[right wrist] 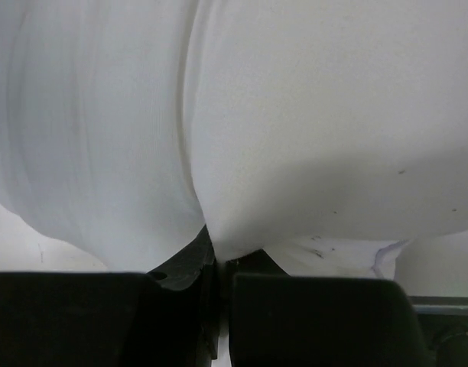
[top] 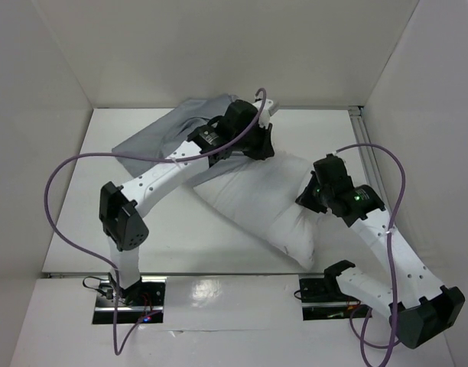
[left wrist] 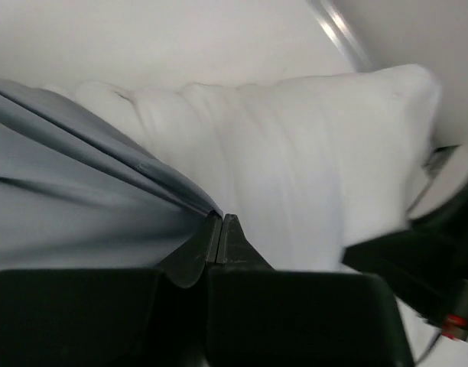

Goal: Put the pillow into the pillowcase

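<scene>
My right gripper is holding the pillow's side (top: 295,208) away from the pillowcase's opening. It should open and take hold of the pillow (top: 257,170) near the grey hem.
The white pillow (top: 268,200) lies diagonally across the table's middle, its far end against the grey pillowcase (top: 161,138) at the back left. My left gripper (top: 258,147) is at the pillowcase's mouth, shut on the grey hem (left wrist: 177,195), with the pillow (left wrist: 295,160) just beyond it. My right gripper (top: 309,197) is at the pillow's right side, shut on a fold of the pillow (right wrist: 242,176). Its fingertips are buried in the white fabric.
White walls enclose the table on the left, back and right. A metal rail (top: 365,149) runs along the right edge. Purple cables (top: 73,164) loop off both arms.
</scene>
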Robot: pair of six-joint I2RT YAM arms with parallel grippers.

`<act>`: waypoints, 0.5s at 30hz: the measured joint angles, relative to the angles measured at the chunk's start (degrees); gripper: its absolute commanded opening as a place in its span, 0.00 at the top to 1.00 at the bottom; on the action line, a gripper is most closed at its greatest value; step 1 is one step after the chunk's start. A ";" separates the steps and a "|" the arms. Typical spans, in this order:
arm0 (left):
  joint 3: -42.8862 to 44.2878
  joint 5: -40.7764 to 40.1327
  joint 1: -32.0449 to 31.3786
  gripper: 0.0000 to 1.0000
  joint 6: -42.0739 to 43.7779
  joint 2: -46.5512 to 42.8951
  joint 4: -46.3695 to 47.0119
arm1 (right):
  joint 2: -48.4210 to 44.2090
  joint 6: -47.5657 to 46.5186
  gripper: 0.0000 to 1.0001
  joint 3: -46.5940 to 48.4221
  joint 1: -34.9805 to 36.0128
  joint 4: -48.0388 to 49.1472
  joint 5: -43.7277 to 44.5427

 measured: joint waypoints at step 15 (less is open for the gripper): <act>17.70 -6.27 -2.54 0.09 -0.79 12.55 -12.13 | 0.79 -3.32 0.05 6.12 0.00 -6.10 3.37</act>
